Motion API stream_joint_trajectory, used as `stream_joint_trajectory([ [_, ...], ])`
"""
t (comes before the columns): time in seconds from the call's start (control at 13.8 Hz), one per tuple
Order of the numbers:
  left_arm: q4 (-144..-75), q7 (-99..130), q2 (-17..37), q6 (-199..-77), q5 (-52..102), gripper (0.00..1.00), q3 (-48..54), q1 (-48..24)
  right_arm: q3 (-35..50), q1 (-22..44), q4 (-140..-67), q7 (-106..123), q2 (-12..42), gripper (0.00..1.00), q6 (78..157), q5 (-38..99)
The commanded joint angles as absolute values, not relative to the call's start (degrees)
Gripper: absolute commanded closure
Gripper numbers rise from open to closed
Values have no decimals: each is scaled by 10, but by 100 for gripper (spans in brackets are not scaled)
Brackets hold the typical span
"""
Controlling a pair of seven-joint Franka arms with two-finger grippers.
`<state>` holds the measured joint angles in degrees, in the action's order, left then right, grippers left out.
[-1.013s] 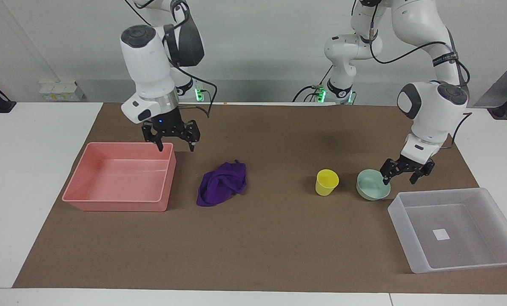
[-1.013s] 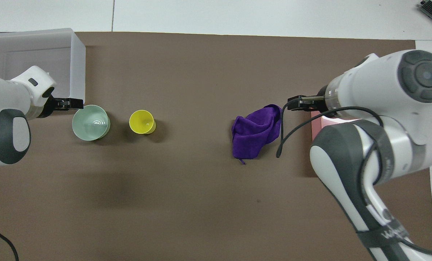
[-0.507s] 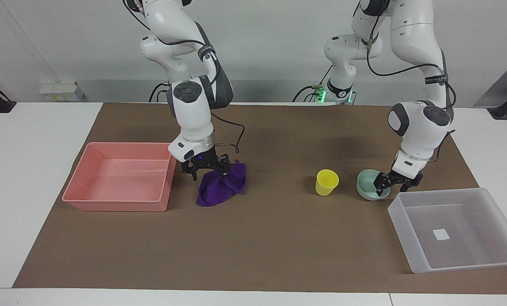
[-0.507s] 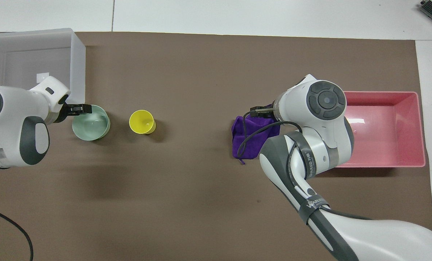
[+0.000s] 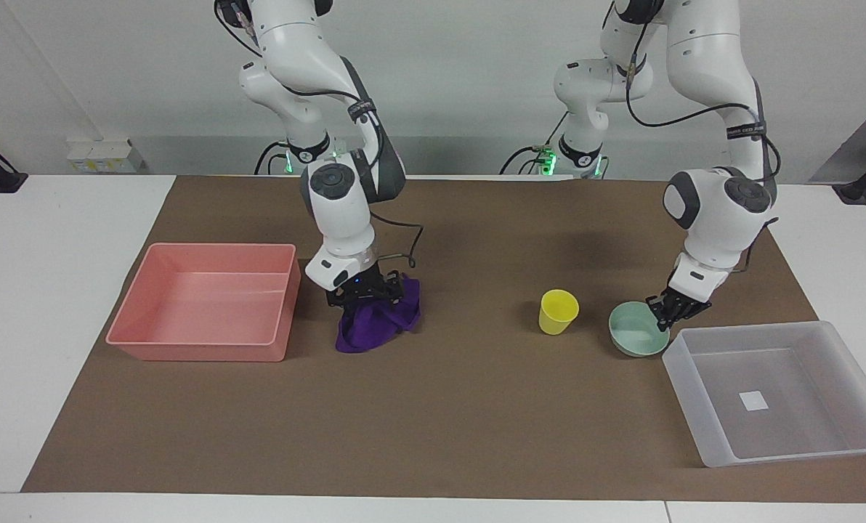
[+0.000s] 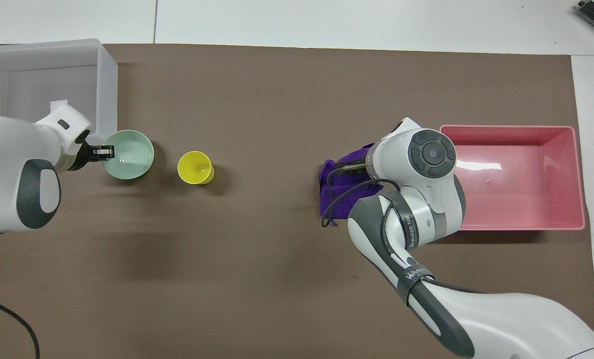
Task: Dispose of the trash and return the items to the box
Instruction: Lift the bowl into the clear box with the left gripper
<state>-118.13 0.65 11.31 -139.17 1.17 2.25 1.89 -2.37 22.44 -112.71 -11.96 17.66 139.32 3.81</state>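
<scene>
The purple cloth should hang loosely from my right gripper when I lift it, because it is soft and my fingers are at only one part of it.
The purple cloth, the trash, lies bunched on the brown mat beside the pink tray. My right gripper is down on its top, open, with its fingers pressed into the fabric; in the overhead view the wrist hides most of it. The mint-green bowl sits close to the box. My left gripper is shut on the bowl's rim, on the side toward the box. The yellow cup stands upright beside the bowl, untouched.
A pink rectangular tray stands at the right arm's end of the mat with nothing in it. The clear box holds only a white sticker. Bare brown mat lies between the cup and the cloth.
My right gripper came down from over the pink tray's corner onto the cloth. My left gripper closed on the bowl's rim, and the bowl shifted slightly away from the robots.
</scene>
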Motion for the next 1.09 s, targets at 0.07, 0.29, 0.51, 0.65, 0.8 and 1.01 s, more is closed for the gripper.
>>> stream_joint_trajectory([
  [0.07, -1187, -20, 41, -1321, 5, 100, 24, 33, -22, 219, -1155, -41, 194, 0, 1438, 58],
  [0.29, -1121, -21, 55, -1316, 5, 100, 23, 52, -22, 221, -1159, -47, 195, 81, 1439, 57],
  [0.51, -1022, -18, 108, -1304, 5, 100, 23, 76, -23, 222, -1159, -117, 187, 100, 1428, 57],
  [0.65, -939, -18, 155, -1274, 4, 100, 22, 87, -23, 222, -1155, -142, 173, 100, 1405, 47],
  [0.8, -887, -17, 210, -1273, -1, 100, 22, 90, -24, 223, -1155, -164, 158, 100, 1388, 47],
  [1.01, -755, -16, 318, -1267, -34, 100, 22, 102, -26, 243, -1126, -239, 134, 100, 1334, 40],
])
